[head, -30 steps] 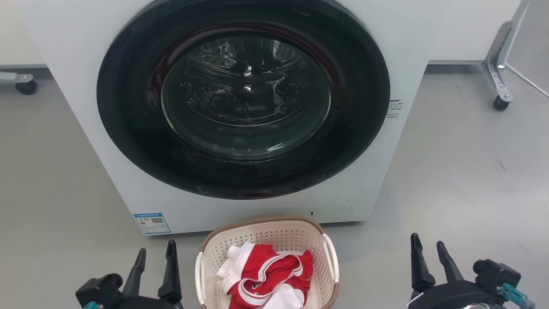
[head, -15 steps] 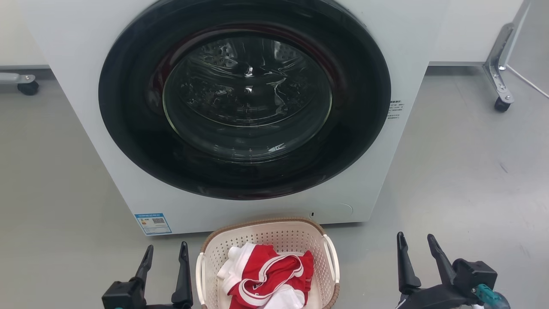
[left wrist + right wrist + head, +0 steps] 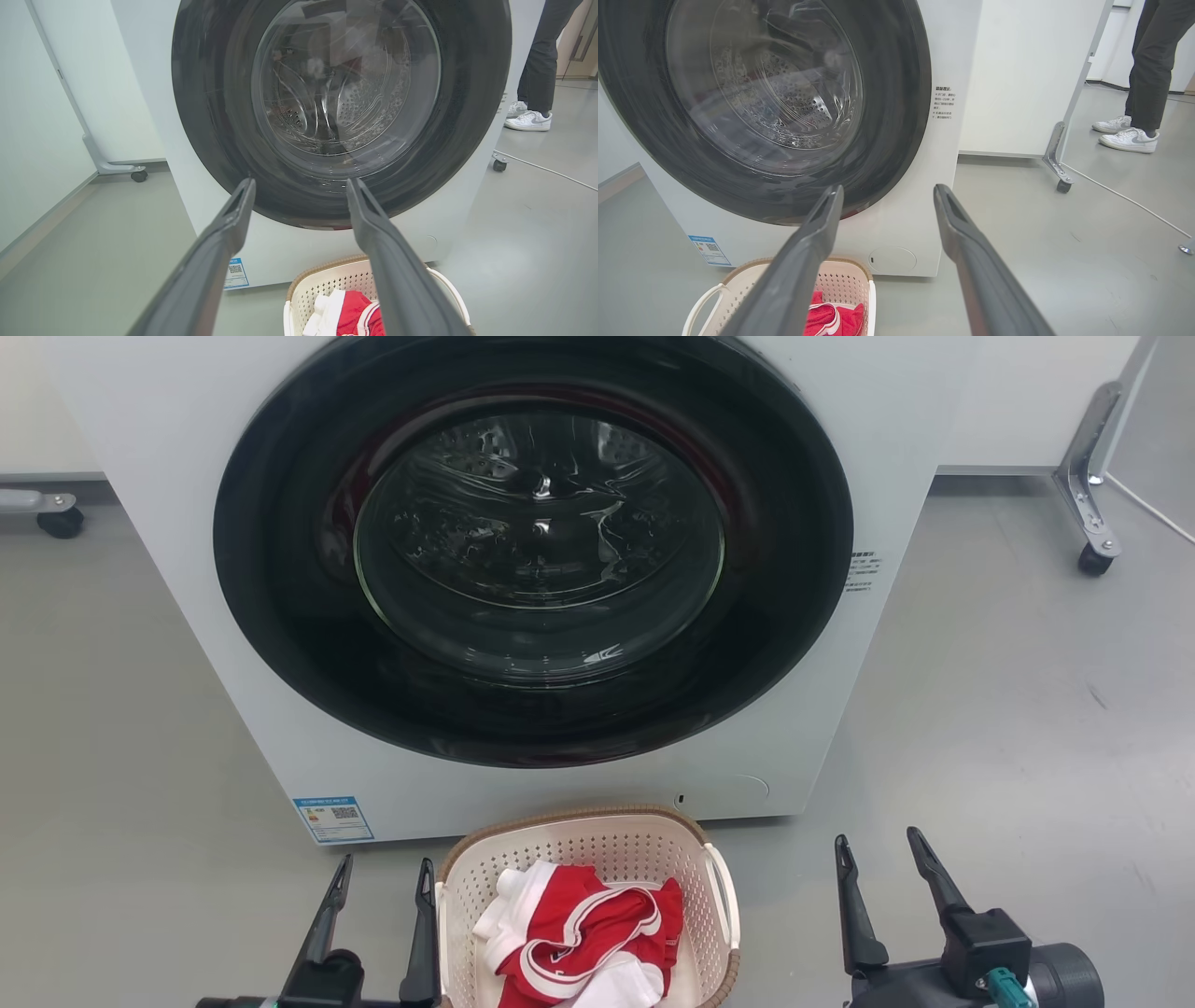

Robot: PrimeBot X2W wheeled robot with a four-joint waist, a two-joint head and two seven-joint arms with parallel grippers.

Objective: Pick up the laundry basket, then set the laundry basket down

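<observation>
The red and white clothes (image 3: pixel 591 937) sit low inside the brown rim (image 3: pixel 583 816). So the clothes will stay in place and come along when I lift the laundry basket.
The laundry basket (image 3: pixel 607 845), cream perforated plastic with a brown rim, sits on the floor just in front of the washing machine and holds red and white clothes (image 3: pixel 579 933). It also appears low in the left wrist view (image 3: pixel 327 284) and the right wrist view (image 3: pixel 738 284). My left gripper (image 3: pixel 383 877) stands open right beside the basket's left side, its inner finger close to the left handle. My right gripper (image 3: pixel 878 854) is open too, a short way off the basket's right handle (image 3: pixel 724 896). Neither holds anything.
The white washing machine (image 3: pixel 168 523) with its round dark glass door (image 3: pixel 532 541) rises close behind the basket. Castered metal legs (image 3: pixel 1088 504) stand at the right. A person's legs and white shoes (image 3: pixel 1129 135) are off to the right, with a cable (image 3: pixel 1125 198) on the floor.
Both grippers have moved inward toward the basket: the left one rightward up against its left side, the right one leftward. The basket has stayed put.
</observation>
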